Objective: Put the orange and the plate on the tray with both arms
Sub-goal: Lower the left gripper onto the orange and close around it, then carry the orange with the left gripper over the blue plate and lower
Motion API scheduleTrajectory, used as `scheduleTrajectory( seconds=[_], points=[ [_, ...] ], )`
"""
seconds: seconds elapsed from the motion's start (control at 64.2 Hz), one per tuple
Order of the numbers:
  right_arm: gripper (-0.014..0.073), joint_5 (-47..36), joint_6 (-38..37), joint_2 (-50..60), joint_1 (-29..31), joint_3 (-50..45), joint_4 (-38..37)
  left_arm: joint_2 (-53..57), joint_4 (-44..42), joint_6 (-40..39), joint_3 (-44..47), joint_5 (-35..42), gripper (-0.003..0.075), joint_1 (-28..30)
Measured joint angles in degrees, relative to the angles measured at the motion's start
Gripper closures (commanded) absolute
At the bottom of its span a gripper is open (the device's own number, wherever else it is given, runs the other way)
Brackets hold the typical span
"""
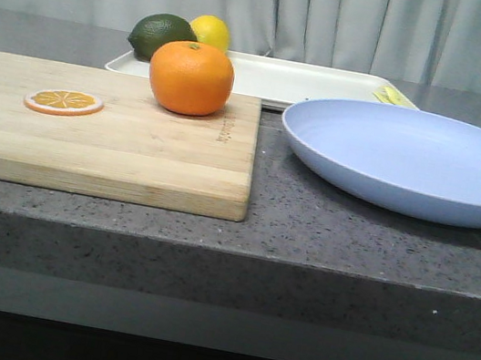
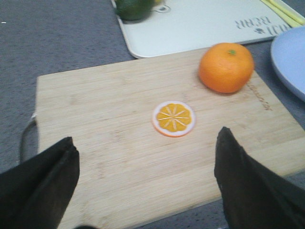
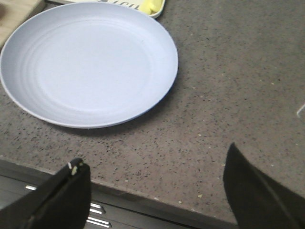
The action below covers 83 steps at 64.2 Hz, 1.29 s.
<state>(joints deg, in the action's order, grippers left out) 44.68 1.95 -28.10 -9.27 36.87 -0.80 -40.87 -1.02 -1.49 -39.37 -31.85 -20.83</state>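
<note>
The plate is empty, with the orange on the board (image 1: pixel 191 78), so my right gripper should wait while my left gripper puts the orange on the plate first (image 1: pixel 407 152).
The orange (image 1: pixel 191 78) sits on the far right part of a wooden cutting board (image 1: pixel 135 148); it also shows in the left wrist view (image 2: pixel 226 67). The lavender-blue plate (image 1: pixel 415 159) lies on the counter to the right, also in the right wrist view (image 3: pixel 88 62). The cream-white tray (image 1: pixel 303 81) lies behind both, and shows in the left wrist view (image 2: pixel 200 24). My left gripper (image 2: pixel 145 143) is open and empty above the board's near edge. My right gripper (image 3: pixel 155 164) is open and empty above the counter's front edge, nearer than the plate. Neither gripper shows in the front view.
A thin orange slice (image 1: pixel 63 101) lies on the board's left part, also in the left wrist view (image 2: pixel 174 118). A dark green avocado (image 1: pixel 162 37) and a yellow lemon (image 1: pixel 211 32) sit at the tray's left end. Something yellow (image 1: pixel 393 97) lies on the tray's right end.
</note>
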Motion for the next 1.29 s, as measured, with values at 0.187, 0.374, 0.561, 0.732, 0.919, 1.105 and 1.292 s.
scheduleTrajectory(
  seconds=[0.187, 0.374, 0.561, 0.732, 0.919, 1.105, 1.292],
  points=[
    [0.0011, 1.64, 0.14, -0.22, -2.87, 0.00, 0.10, -10.17, -0.61, 0.00, -5.82, 2.59, 0.0145, -8.01],
    [0.0011, 2.08, 0.18, -0.22, -3.03, 0.00, 0.10, -23.56, -1.04, 0.00, -14.08, 3.54, 0.0095, -11.59],
    [0.0011, 2.08, 0.18, -0.22, -3.03, 0.00, 0.10, -36.00, -1.16, 0.00, -22.96, 3.54, 0.0077, -12.07],
    [0.0011, 2.08, 0.27, -0.22, -3.03, 0.00, 0.10, -45.02, -1.35, 0.10, -29.88, 3.44, 0.0077, -12.07],
    [0.0011, 2.08, 0.27, -0.22, -3.03, 0.00, 0.10, -52.31, -1.99, 0.23, -35.54, 2.79, 0.0078, -12.07],
    [0.0011, 2.08, 0.27, -0.22, -3.03, 0.00, 0.10, -57.00, -1.99, 0.31, -38.02, 2.70, 0.0078, -12.07],
    [0.0011, 2.08, 0.27, -0.22, -3.03, 0.00, 0.10, -59.64, -2.21, 0.31, -38.23, 2.70, 0.0078, -12.07]
  ],
)
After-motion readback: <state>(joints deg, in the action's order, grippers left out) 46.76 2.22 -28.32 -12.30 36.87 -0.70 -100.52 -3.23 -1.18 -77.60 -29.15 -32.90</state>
